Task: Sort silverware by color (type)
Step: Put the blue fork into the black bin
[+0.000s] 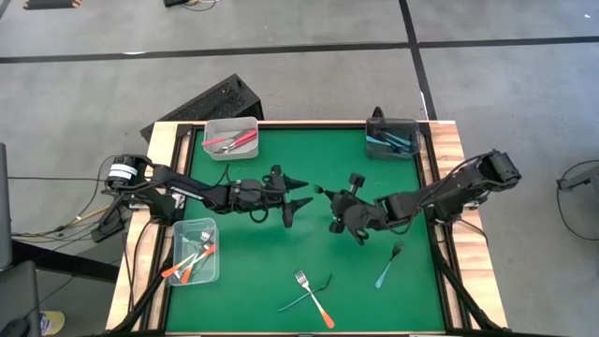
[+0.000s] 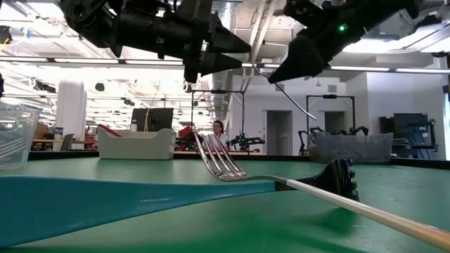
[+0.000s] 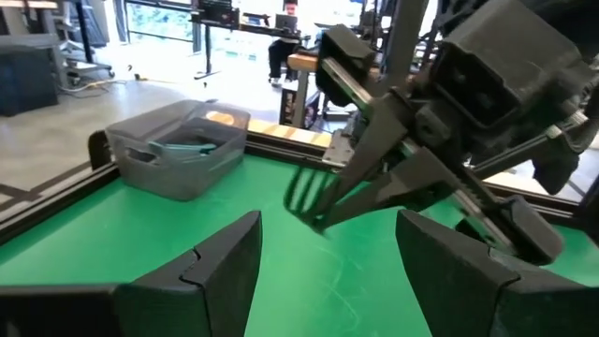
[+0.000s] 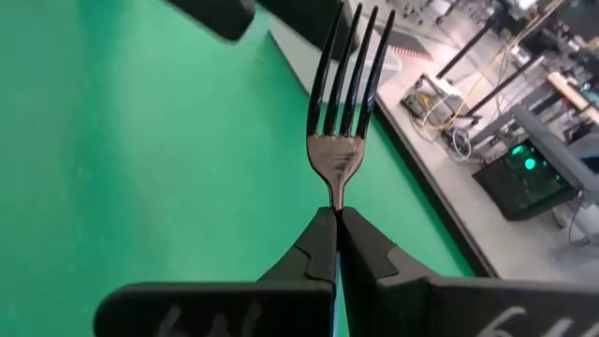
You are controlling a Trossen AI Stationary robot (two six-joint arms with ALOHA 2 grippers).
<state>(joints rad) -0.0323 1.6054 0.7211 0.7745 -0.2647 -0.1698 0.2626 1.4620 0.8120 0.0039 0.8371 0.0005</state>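
Observation:
I can see my right gripper pinching the fork's neck [image 4: 338,195] by its edges, so I should hold the fork's tines [image 4: 346,89] with my left gripper while my right gripper turns and grips the neck's flat sides.
My right gripper [image 4: 335,217] hangs over the middle of the green table [image 1: 281,150], shut on a metal fork [image 4: 339,122] whose tines point toward my left gripper. The handle's blue colour shows between the fingers. My left gripper [image 1: 304,191] faces it from the table's left, open, with its fingers [image 3: 225,271] apart and nothing between them. The fork head [image 3: 304,192] stands a short way in front of them. More silverware lies loose near the front edge: a blue-handled fork [image 1: 389,267] and an orange-handled fork [image 1: 314,298]. My right gripper pinches the fork's neck [image 4: 335,195] between its two fingertips, just behind the head. The fingers come from the table's right, slanting slightly down, and lie along the fork. The head sticks out beyond the fingertips, and the fork is lifted clear of the table.
A light grey bin [image 1: 231,138] with red-handled pieces stands at the far left, and a dark grey bin [image 1: 391,139] with blue ones at the far right. A clear bin [image 1: 195,251] with orange forks is at the near left. A thin green piece [image 1: 301,301] crosses the orange fork.

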